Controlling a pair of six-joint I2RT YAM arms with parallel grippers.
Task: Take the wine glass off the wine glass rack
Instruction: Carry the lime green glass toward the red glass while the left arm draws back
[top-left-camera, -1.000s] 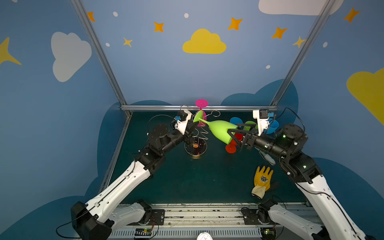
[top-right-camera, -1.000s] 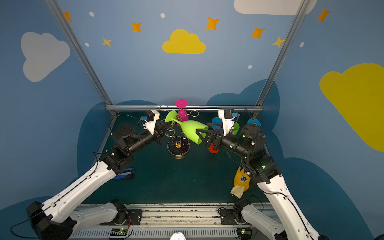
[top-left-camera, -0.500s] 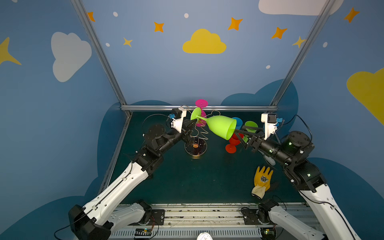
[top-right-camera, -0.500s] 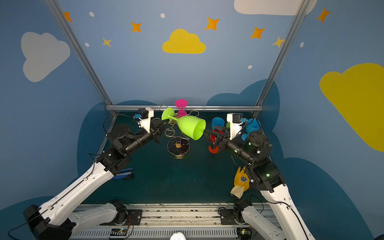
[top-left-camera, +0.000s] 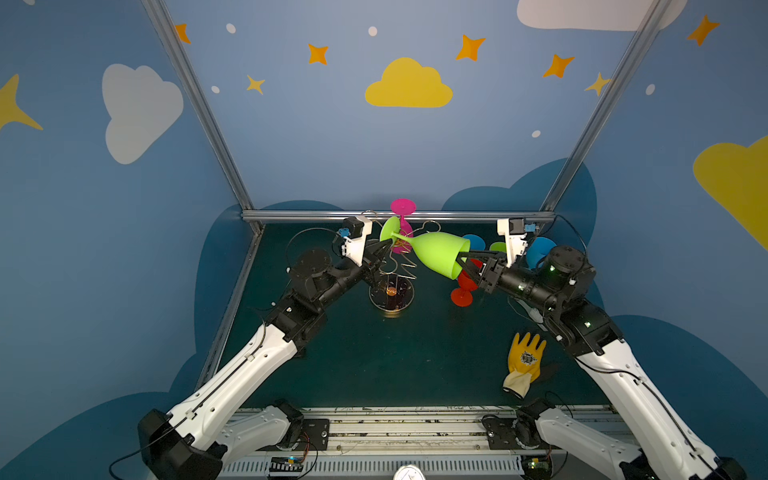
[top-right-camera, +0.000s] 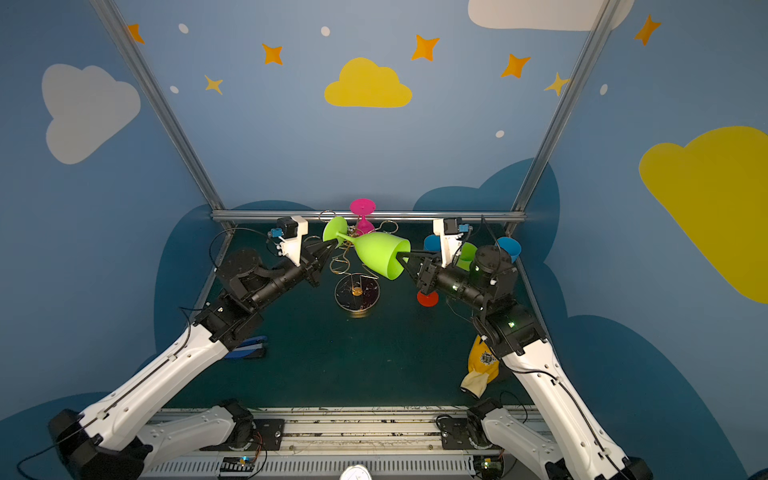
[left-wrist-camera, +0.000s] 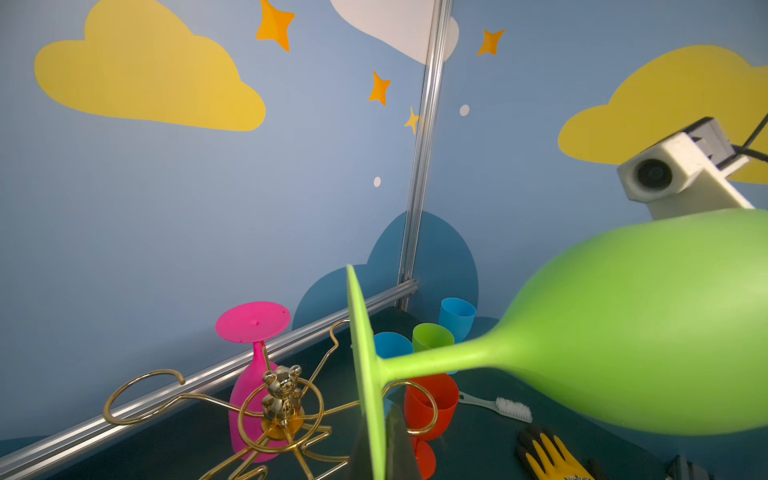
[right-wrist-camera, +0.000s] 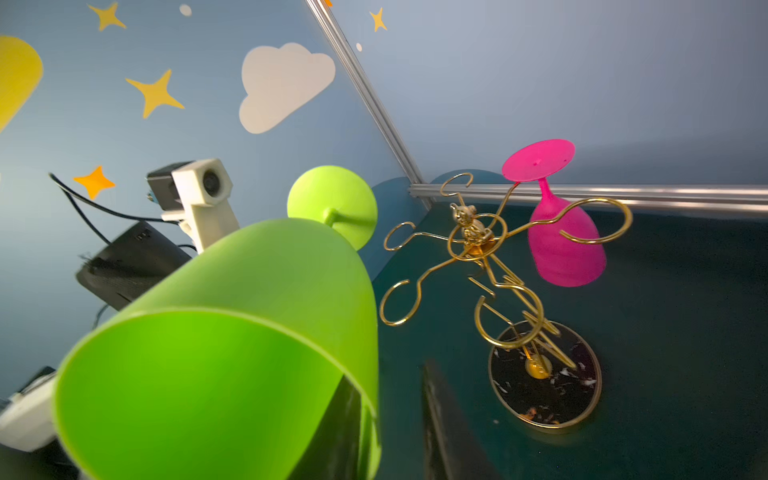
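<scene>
I am holding the lime green wine glass by its foot (top-left-camera: 390, 229) with my left gripper, so next my right gripper grabs it by its rim (top-left-camera: 461, 267) before setting it upright.
A lime green wine glass (top-left-camera: 438, 253) (top-right-camera: 378, 253) lies sideways in the air above and to the right of the gold wire wine glass rack (top-left-camera: 391, 293) (top-right-camera: 356, 291), clear of its loops. My left gripper (top-left-camera: 384, 249) (left-wrist-camera: 376, 453) is shut on its foot. My right gripper (top-left-camera: 460, 261) (right-wrist-camera: 390, 374) straddles the bowl's rim. One finger lies against the inside wall and the other stands a small gap outside it. A pink wine glass (top-left-camera: 402, 224) (right-wrist-camera: 561, 245) hangs upside down from a rack arm at the back.
Blue, green and red cups (left-wrist-camera: 432, 336) stand at the back right, with the red one in front. A yellow glove (top-left-camera: 525, 361) and a white brush (left-wrist-camera: 498, 407) lie on the right. A blue object (top-right-camera: 249, 347) lies under the left arm.
The right gripper drew back, then came in again to the bowl's mouth, and its jaws narrowed around the rim. The left gripper kept hold of the foot and lifted the glass a little.
</scene>
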